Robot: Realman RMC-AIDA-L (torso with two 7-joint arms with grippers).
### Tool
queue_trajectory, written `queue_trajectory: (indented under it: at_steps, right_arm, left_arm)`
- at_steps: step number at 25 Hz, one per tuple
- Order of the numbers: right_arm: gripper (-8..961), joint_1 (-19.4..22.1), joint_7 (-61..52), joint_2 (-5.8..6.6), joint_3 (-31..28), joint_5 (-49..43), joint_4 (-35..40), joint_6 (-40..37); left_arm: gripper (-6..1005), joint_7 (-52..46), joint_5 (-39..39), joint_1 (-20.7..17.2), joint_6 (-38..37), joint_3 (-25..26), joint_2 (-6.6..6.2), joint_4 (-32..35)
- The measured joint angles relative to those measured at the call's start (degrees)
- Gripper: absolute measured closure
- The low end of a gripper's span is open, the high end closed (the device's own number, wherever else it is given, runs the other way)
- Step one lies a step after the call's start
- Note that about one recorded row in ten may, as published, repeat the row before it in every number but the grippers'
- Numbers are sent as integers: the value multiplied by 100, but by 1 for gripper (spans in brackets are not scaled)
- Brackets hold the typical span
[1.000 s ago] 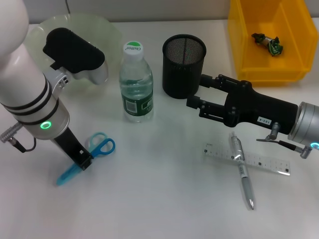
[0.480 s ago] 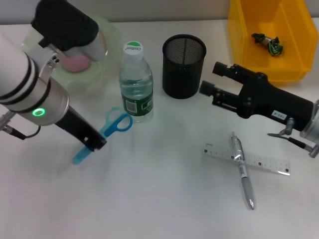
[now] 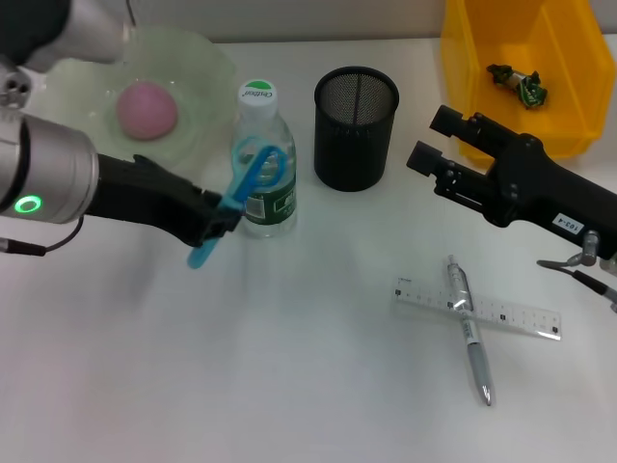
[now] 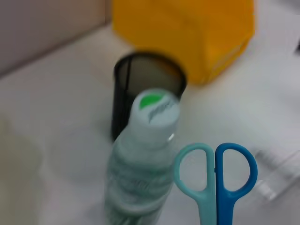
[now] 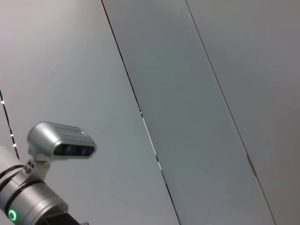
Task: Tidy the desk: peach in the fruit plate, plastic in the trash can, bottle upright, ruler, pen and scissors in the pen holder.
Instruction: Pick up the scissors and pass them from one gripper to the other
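The robot's left gripper holds the scissors, and the bottle (image 3: 268,198) stands between them and the pen holder, so the robot's open right gripper should first take the scissors over.
My left gripper (image 3: 222,220) is shut on the blue scissors (image 3: 256,170), held off the table in front of the upright water bottle (image 3: 257,106), handles toward the black mesh pen holder (image 3: 356,127). The left wrist view shows the scissors' handles (image 4: 216,172) beside the bottle (image 4: 143,154), with the pen holder (image 4: 140,86) beyond. The pink peach (image 3: 147,109) lies in the green fruit plate (image 3: 207,68). A pen (image 3: 469,333) lies across the clear ruler (image 3: 511,314). My right gripper (image 3: 439,140) is open and holds nothing, right of the pen holder. The plastic (image 3: 518,84) lies in the yellow trash bin (image 3: 569,92).
The yellow bin (image 4: 187,33) stands behind the pen holder at the back right. The right wrist view shows only a wall and my left arm's wrist with its camera (image 5: 61,145). White tabletop stretches along the front between the two arms.
My left arm has lifted the scissors off the table and carried them right and back, up to the bottle. The right arm has drawn back to the right, away from the pen holder.
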State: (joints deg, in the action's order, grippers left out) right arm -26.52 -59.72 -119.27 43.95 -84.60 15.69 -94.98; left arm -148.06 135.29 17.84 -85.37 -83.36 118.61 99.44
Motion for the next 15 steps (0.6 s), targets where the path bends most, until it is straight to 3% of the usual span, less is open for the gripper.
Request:
queue_trajectory:
  at_steps: [7,9,10,15]
  right_arm:
    - [212,108,-6,-1,0,4,-14,-171]
    - [212,177,-6,7,0,6,2,-280]
    - [212,177,-6,7,0,6,2,-280]
    - [212,231,-6,34,26,-7,32,-421]
  left_arm:
    - [752,1522,-1832,-661,313,272,3,-13]
    - [751,2352,-2658,-852,375,355,3,-264]
    - [751,2352,-2658,-852,375,355,3,-264]
    - [748,3991,-4420,-945,333,675,3,-1464]
